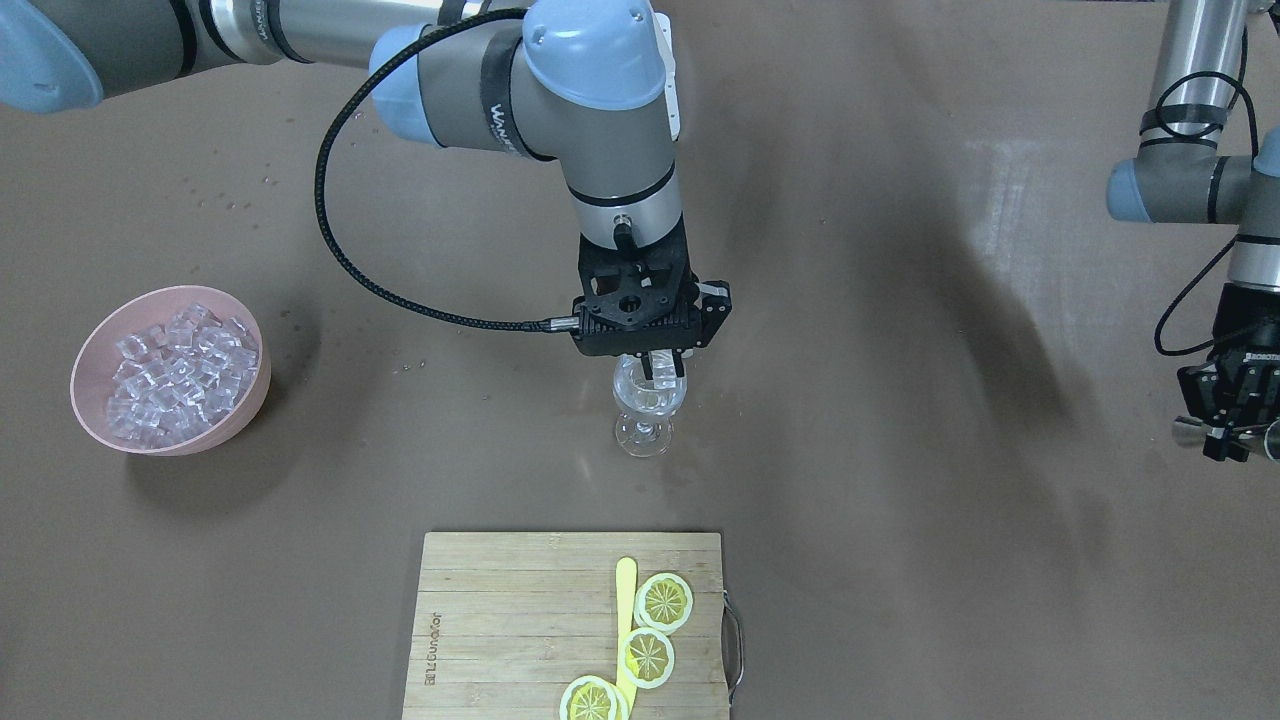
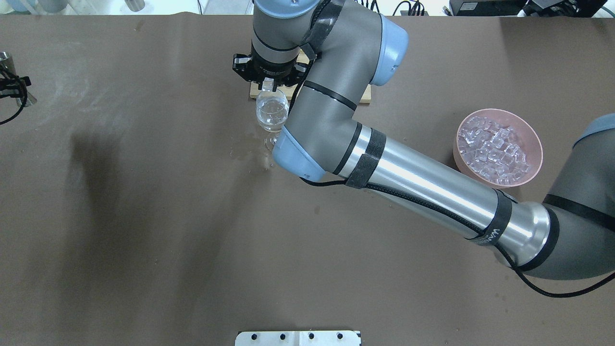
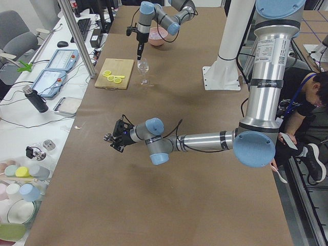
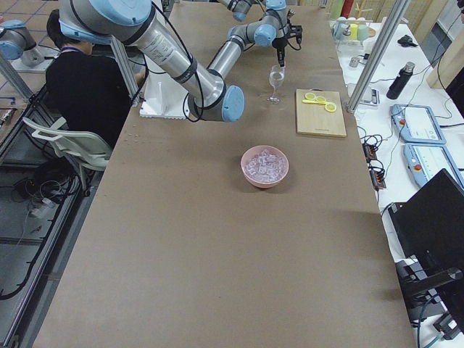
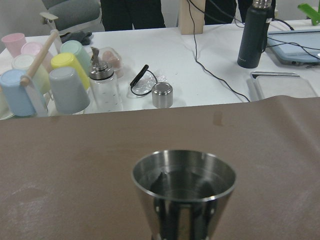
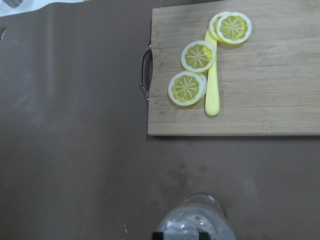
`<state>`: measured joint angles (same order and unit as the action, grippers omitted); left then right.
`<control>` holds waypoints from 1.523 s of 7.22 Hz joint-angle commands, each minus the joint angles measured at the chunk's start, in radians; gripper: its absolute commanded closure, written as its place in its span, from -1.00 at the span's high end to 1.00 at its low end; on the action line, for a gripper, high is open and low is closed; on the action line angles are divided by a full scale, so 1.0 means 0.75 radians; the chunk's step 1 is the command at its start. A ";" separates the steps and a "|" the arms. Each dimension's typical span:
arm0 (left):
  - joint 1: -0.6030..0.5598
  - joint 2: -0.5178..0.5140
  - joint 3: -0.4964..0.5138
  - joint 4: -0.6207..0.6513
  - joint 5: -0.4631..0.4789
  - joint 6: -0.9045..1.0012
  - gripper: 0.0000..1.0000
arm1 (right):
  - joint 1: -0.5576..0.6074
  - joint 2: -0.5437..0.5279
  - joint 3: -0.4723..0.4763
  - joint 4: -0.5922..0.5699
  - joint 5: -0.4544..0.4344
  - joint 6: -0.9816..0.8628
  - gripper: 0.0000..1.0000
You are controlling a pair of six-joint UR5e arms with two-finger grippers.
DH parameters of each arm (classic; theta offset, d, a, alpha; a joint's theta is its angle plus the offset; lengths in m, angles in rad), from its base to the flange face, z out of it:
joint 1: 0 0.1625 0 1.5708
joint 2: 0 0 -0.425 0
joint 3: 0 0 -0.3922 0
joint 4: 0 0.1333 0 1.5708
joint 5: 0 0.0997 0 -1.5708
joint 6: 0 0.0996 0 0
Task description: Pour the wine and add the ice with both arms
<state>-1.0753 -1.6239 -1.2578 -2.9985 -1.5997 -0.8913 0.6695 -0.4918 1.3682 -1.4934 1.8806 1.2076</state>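
Observation:
I should keep the measuring cup (image 5: 184,182) back with my left gripper until my right gripper drops the ice and leaves, because my right gripper and its ice cube block the wine glass's opening (image 1: 651,374).
A clear stemmed wine glass (image 1: 646,412) stands mid-table and holds some ice cubes; I cannot make out wine in it. My right gripper (image 1: 660,366) hangs straight down over its rim, shut on one clear ice cube (image 2: 267,85). The glass's top shows at the bottom of the right wrist view (image 6: 195,226). A pink bowl (image 1: 82,372) full of ice (image 1: 180,370) sits at the robot's right. My left gripper (image 1: 1228,436) is far off over the left part of the table, shut on a steel measuring cup (image 5: 184,186), held upright.
A bamboo cutting board (image 1: 500,620) with five lemon slices (image 1: 665,601) and a yellow knife (image 1: 625,590) lies on the far side of the glass. Water spots mark the mat by the glass foot (image 2: 250,154). Cups and bottles stand on the side table (image 5: 60,80).

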 commanded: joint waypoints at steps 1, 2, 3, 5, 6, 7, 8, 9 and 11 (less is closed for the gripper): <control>0.002 0.052 0.057 -0.170 0.165 -0.012 -0.72 | -0.015 -0.009 0.004 0.001 -0.006 0.006 -1.00; 0.010 0.054 0.114 -0.241 0.287 -0.010 -0.71 | -0.015 -0.029 0.006 0.009 -0.004 -0.004 -1.00; 0.014 0.054 0.159 -0.286 0.320 -0.010 -0.71 | -0.015 -0.052 0.006 0.072 -0.004 0.004 -1.00; 0.022 0.067 0.155 -0.285 0.388 -0.008 -0.70 | -0.013 -0.046 0.010 0.075 0.004 0.010 -1.00; 0.031 0.067 0.153 -0.285 0.394 -0.006 -0.70 | -0.011 -0.046 0.012 0.075 0.006 0.010 -1.00; 0.051 0.067 0.159 -0.283 0.394 -0.012 -0.70 | -0.009 -0.050 0.022 0.073 0.008 0.008 -1.00; 0.122 0.067 0.168 -0.287 0.419 -0.012 -0.70 | -0.005 -0.054 0.029 0.069 0.010 0.008 -1.00; 0.192 0.069 0.172 -0.285 0.455 -0.014 -0.70 | 0.001 -0.054 0.031 0.069 0.033 0.004 -0.75; 0.231 0.075 0.182 -0.287 0.452 -0.014 -0.71 | 0.007 -0.123 0.132 0.067 0.037 -0.008 0.99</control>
<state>-0.9265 -1.5712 -1.1244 -3.2126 -1.2633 -0.9017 0.6721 -0.5496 1.4189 -1.4428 1.9052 1.2085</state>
